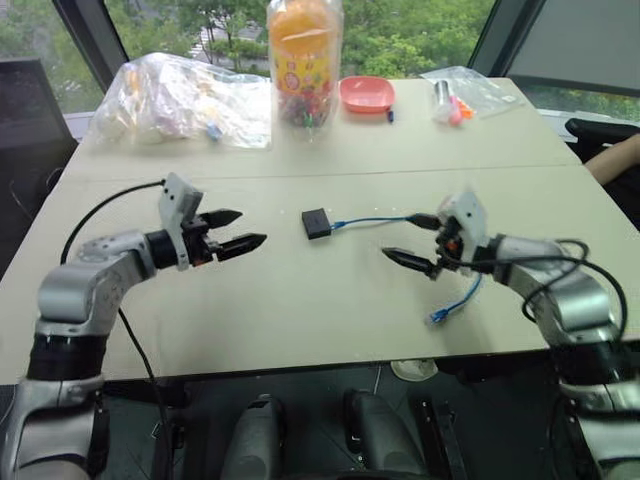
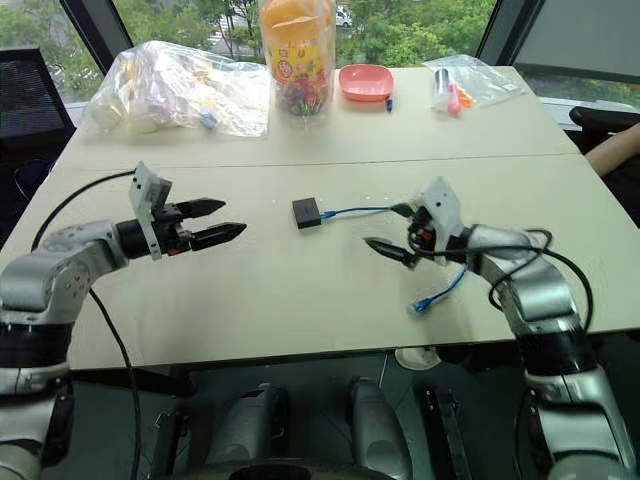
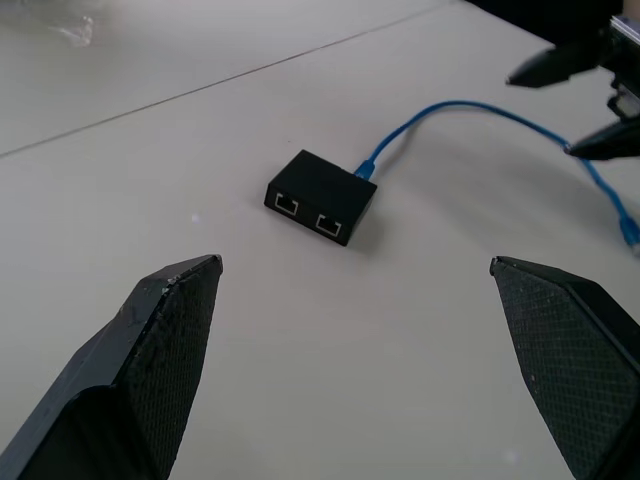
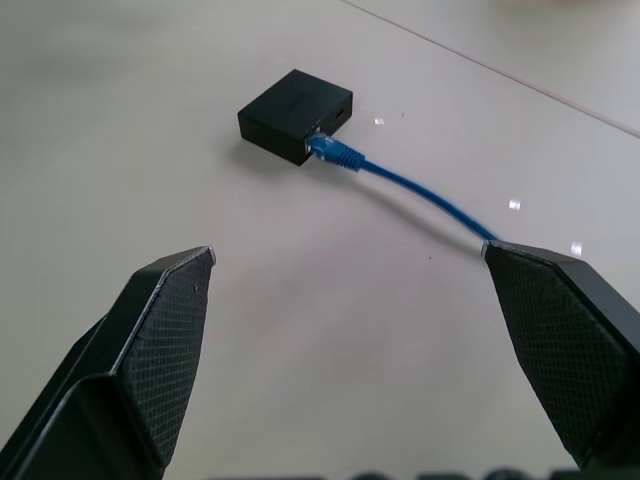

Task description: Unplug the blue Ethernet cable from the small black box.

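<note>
Next, my right gripper lifts the small black box (image 1: pixel 316 223) by the cable's plug (image 1: pixel 338 225) and turns it upright for my left gripper, because the box lies flat against the table.
The small black box (image 1: pixel 316 222) lies flat near the middle of the beige table (image 1: pixel 300 300). The blue Ethernet cable (image 1: pixel 372 221) is plugged into the box's right side (image 4: pixel 330 150) and runs right, passing under my right gripper, to a loose end (image 1: pixel 440 316) near the front edge. My left gripper (image 1: pixel 240 229) hovers open to the left of the box, apart from it, its fingers pointing at it. To the right of the box my right gripper (image 1: pixel 415 241) is open above the cable, holding nothing. Two empty ports (image 3: pixel 305 213) show on the box's left side.
At the back of the table stand a clear plastic bag (image 1: pixel 185 100), a tall orange-lidded jar (image 1: pixel 304 60), a pink dish (image 1: pixel 366 94) and a small bag with markers (image 1: pixel 462 95). A person's arm (image 1: pixel 612 158) shows at the right edge.
</note>
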Controlling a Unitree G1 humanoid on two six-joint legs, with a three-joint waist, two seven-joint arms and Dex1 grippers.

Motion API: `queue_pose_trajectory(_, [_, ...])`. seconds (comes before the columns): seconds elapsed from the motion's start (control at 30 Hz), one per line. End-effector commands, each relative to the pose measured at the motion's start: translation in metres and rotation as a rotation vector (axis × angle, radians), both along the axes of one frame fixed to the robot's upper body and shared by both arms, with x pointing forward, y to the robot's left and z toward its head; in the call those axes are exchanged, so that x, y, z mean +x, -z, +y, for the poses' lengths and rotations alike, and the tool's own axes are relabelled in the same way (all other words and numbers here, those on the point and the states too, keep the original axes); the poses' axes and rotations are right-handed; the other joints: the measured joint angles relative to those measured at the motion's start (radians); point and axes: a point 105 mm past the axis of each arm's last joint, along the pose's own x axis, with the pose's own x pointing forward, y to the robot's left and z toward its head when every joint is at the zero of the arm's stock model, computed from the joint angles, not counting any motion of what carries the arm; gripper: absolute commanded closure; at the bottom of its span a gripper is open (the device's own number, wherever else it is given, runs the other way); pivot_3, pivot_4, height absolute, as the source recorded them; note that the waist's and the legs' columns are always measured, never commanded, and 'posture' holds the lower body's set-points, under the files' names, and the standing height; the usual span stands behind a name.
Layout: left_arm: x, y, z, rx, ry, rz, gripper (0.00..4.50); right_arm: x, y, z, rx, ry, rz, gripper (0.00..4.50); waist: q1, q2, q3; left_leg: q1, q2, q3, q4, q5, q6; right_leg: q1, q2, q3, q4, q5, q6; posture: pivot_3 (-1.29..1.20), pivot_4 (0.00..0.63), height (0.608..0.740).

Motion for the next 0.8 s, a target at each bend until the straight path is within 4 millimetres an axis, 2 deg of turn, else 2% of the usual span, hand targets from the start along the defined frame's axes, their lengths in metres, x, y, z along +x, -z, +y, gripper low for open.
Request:
queue_pose_trajectory(0.03, [0.001,-0.012,0.004,0.068,0.094,-0.041,0.04,0.020,-0.006,0.014,-0.057,-0.076,-0.066,0.00,0.002,0.000,0.000,0.000,0.000,0.000,0.000,0.000,0.000,0.000,0.000,0.000,0.000,0.000,0.000,0.00,0.150,0.740])
queue_pose_trajectory(0.13, [-0.003,-0.015,0.007,0.119,0.171,-0.018,0.04,0.045,-0.011,0.029,-0.045,-0.108,-0.069,0.00,0.000,0.001,0.001,-0.002,0.001,0.001,-0.001,0.000,0.000,-0.002,0.001,0.000,0.000,0.000,0.000,0.00,0.150,0.740])
queue_pose_trajectory(0.27, [-0.001,-0.019,0.012,0.117,0.146,-0.054,0.04,0.069,-0.009,0.059,-0.010,-0.177,0.004,0.00,-0.002,0.001,0.001,-0.003,0.001,0.004,-0.002,0.000,0.000,-0.004,0.000,0.003,0.001,0.000,0.002,0.00,0.150,0.740])
queue_pose_trajectory(0.4, [-0.011,-0.012,0.010,0.102,0.126,-0.050,0.04,0.074,0.009,0.065,-0.056,-0.199,0.079,0.00,0.004,0.001,0.001,-0.003,0.001,0.004,-0.003,0.000,0.000,-0.004,0.000,0.003,0.002,-0.001,0.002,0.00,0.150,0.740])
queue_pose_trajectory(0.5, [-0.021,-0.005,0.012,0.089,0.082,-0.035,0.04,0.066,0.037,0.068,-0.176,-0.246,0.151,0.00,0.005,0.001,0.001,-0.003,0.000,0.004,-0.004,0.000,0.000,-0.004,-0.001,0.004,0.002,-0.001,0.002,0.00,0.150,0.740])
queue_pose_trajectory(0.6, [-0.027,-0.004,0.016,0.084,0.045,-0.034,0.00,0.058,0.057,0.064,-0.297,-0.304,0.183,0.90,0.000,0.001,0.002,-0.003,0.000,0.006,-0.004,0.000,0.000,-0.005,-0.002,0.004,0.002,-0.001,0.002,0.00,0.150,0.740])
queue_pose_trajectory(0.8, [-0.022,-0.005,0.020,0.078,-0.008,-0.042,0.00,0.061,0.052,0.078,-0.267,-0.304,0.111,3.87,-0.004,0.001,0.001,0.009,0.001,0.006,-0.004,0.001,-0.001,0.004,0.000,0.004,0.004,-0.001,0.001,0.00,0.150,0.740])
